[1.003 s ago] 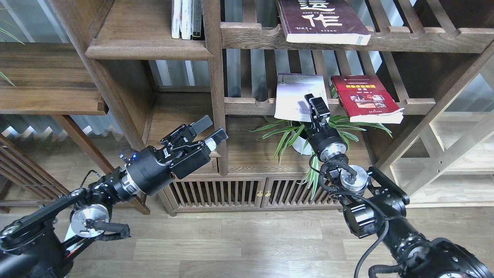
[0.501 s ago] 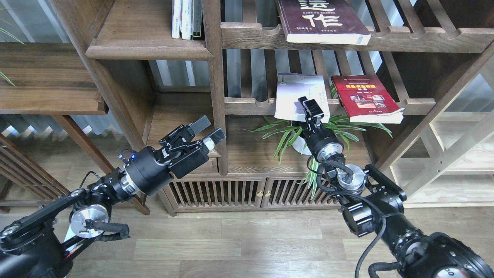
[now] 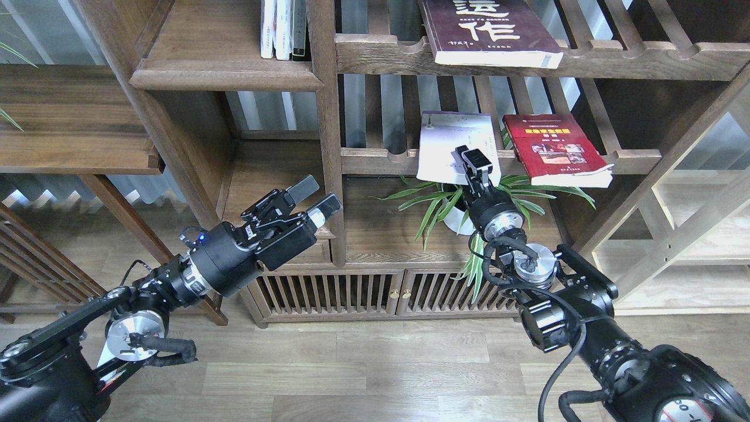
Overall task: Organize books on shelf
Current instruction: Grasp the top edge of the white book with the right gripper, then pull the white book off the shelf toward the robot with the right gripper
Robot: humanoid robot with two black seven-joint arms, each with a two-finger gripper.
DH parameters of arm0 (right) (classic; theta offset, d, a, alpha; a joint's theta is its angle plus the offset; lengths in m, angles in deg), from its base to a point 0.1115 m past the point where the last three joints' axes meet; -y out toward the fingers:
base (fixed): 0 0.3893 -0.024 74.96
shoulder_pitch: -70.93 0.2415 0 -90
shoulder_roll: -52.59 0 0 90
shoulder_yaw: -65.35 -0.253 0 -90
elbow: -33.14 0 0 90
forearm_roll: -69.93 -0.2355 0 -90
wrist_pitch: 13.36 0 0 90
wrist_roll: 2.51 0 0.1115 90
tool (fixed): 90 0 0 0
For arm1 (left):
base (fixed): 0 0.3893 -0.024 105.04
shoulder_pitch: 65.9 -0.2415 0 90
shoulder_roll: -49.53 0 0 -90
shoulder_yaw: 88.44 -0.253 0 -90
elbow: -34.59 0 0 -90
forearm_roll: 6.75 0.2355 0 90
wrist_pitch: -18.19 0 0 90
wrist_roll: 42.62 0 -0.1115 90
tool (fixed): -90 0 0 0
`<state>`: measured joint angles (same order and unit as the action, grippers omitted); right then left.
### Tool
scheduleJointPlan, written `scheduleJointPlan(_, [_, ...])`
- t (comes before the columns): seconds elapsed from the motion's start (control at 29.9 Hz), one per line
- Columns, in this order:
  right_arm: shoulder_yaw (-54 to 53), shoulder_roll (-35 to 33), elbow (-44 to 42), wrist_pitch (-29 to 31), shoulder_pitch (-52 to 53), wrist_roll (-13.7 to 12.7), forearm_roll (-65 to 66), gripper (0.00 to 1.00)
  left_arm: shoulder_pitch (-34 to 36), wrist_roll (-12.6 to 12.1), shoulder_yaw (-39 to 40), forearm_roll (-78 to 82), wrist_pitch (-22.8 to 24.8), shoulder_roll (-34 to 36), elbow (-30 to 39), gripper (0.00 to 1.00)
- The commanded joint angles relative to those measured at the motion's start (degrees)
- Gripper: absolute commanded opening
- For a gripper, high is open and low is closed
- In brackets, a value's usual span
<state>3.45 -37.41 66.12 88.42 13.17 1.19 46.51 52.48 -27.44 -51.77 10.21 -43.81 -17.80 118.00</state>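
Observation:
The overhanging front edge is straight, so the pale book will stay flat and closed when I carry it by one side.
A pale white-lavender book and a red book lie flat on the middle slatted rack, both overhanging its front rail. A maroon book with white characters lies on the upper rack. The solid dark shelf with a rounded front edge is at the upper left. My right gripper is at the pale book's front right edge, one finger over the cover. Its grip cannot be made out. My left gripper is open and empty, in front of the lower left compartment.
A few upright books stand at the right end of the solid shelf. A potted plant sits just under the middle rack, behind my right wrist. A low cabinet with slatted doors is below. A vertical post separates the two sides.
My right gripper shifted slightly left along the pale book's front edge, then a little back to the right. The book and my left arm have hardly moved.

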Motion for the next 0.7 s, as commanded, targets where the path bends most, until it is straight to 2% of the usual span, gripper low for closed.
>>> scheduleJointPlan(0.0, [-0.1,0.0,-0.1,0.0,0.0,0.0,0.1,0.44,0.0,0.0,0.2,0.0,0.0,0.0,0.0,0.99])
scheduleJointPlan(0.2, [-0.8,0.0,-0.1,0.7,-0.1,0.0,-0.7,0.05,-0.9,0.0,0.5,0.0,0.0,0.0,0.0,0.99])
scheduleJointPlan(0.47, [-0.7,0.0,1.6,2.5,-0.7,0.0,-1.2,0.04,-1.6,0.0,1.8,-0.3,0.0,-0.3,-1.6,0.99])
scheduleJointPlan(0.67, [0.6,0.0,5.8,13.8,-4.5,-0.3,-1.1,0.04,-1.6,-0.5,5.3,-1.2,0.0,-1.1,-4.7,0.99])
